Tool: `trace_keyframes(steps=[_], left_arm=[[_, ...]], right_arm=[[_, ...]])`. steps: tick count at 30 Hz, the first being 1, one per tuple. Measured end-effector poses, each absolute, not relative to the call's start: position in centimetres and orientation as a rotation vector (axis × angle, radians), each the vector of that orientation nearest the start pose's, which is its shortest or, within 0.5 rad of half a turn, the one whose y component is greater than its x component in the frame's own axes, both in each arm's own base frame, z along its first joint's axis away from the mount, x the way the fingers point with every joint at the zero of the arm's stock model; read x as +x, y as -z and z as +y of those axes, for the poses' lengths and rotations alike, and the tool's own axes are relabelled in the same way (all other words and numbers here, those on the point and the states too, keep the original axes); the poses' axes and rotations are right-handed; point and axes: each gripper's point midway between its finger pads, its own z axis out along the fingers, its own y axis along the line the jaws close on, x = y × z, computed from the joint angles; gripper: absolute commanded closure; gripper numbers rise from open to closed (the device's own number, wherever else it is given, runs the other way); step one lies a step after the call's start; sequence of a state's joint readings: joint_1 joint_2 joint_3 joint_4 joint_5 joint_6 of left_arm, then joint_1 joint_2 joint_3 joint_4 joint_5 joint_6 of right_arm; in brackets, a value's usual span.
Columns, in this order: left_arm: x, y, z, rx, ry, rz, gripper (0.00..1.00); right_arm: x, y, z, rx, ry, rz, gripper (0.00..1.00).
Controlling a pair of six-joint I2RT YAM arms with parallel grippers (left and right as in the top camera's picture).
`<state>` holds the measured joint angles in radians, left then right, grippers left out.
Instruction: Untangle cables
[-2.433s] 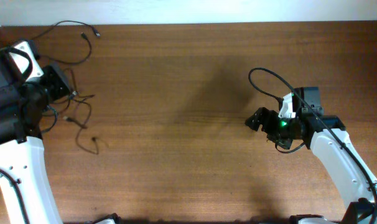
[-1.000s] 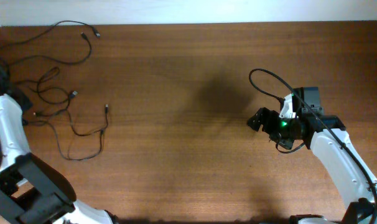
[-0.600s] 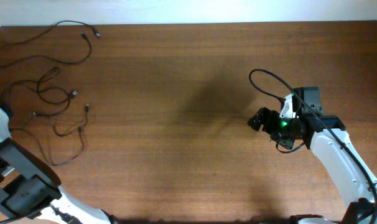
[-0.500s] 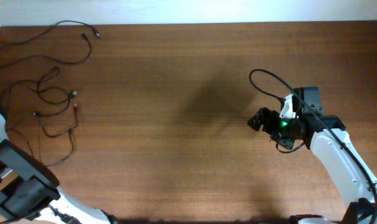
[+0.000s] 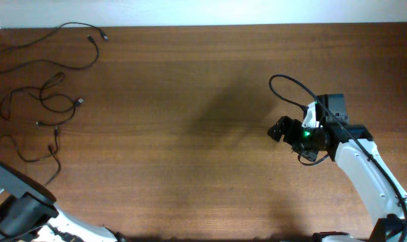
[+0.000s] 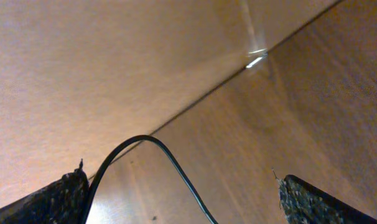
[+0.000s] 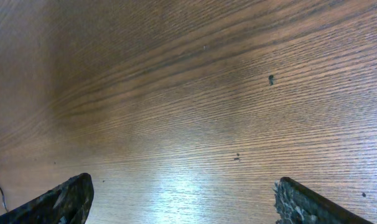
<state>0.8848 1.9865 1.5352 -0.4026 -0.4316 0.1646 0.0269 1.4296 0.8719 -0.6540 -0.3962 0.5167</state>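
Note:
The third cable's end (image 5: 56, 130) is right up against the second cable, so my left gripper should move back, grab the third cable's other end (image 5: 51, 147) and pull it clear.
Three thin black cables lie at the table's far left in the overhead view. One cable (image 5: 89, 39) curves along the back edge, a second cable (image 5: 78, 101) lies in loose loops below it, and a third cable (image 5: 29, 160) trails toward the left edge. In the left wrist view my left gripper (image 6: 180, 176) is open, and a cable (image 6: 152, 139) arcs between its fingers (image 6: 70, 198), lying against the left one. My right gripper (image 5: 277, 129) hovers open over bare wood at the right, with nothing between its fingers (image 7: 307, 200).
The wooden table (image 5: 190, 134) ends at a pale wall along the back. My left arm's lower part (image 5: 15, 208) fills the near left corner, and its gripper is beyond the overhead view's left edge. A thick black arm cable (image 5: 284, 84) loops above my right gripper.
My left arm swung off the left edge, dragging the third cable down and left, away from the other two. Its jaws have opened. The right arm has not moved.

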Motion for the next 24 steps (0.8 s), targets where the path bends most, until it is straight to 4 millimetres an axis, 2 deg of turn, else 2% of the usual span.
trace_keyframes(steps=[4,6,8,11,13,16,17,20,24], left_arm=[[28.8,-12.4,44.6,-1.062,-0.877,2.334,0.00],[28.8,-12.2,44.3,-1.053,-0.857,2.354,0.04],[28.6,-11.8,44.0,-1.025,-0.856,2.395,0.03],[27.2,-10.9,44.1,-1.033,-0.938,2.462,0.00],[25.6,-9.4,44.3,-1.067,-1.027,2.530,0.01],[24.8,-7.3,43.9,-1.073,-1.034,2.613,0.00],[25.0,-6.5,43.5,-1.060,-0.980,2.637,0.01],[25.9,-6.0,43.0,-1.034,-0.881,2.640,0.01],[26.4,-5.8,42.7,-1.020,-0.842,2.639,0.01]], right_arm=[[30.2,-7.8,7.4,0.585,-0.684,2.765,0.06],[30.2,-7.8,7.4,0.585,-0.684,2.765,0.06],[30.2,-7.8,7.4,0.584,-0.684,2.765,0.06],[30.2,-7.8,7.4,0.585,-0.684,2.765,0.07],[30.2,-7.8,7.4,0.584,-0.684,2.765,0.06],[30.2,-7.8,7.4,0.586,-0.683,2.765,0.06],[30.2,-7.8,7.4,0.584,-0.683,2.764,0.07],[30.2,-7.8,7.4,0.585,-0.679,2.765,0.06],[30.2,-7.8,7.4,0.586,-0.678,2.765,0.06]])
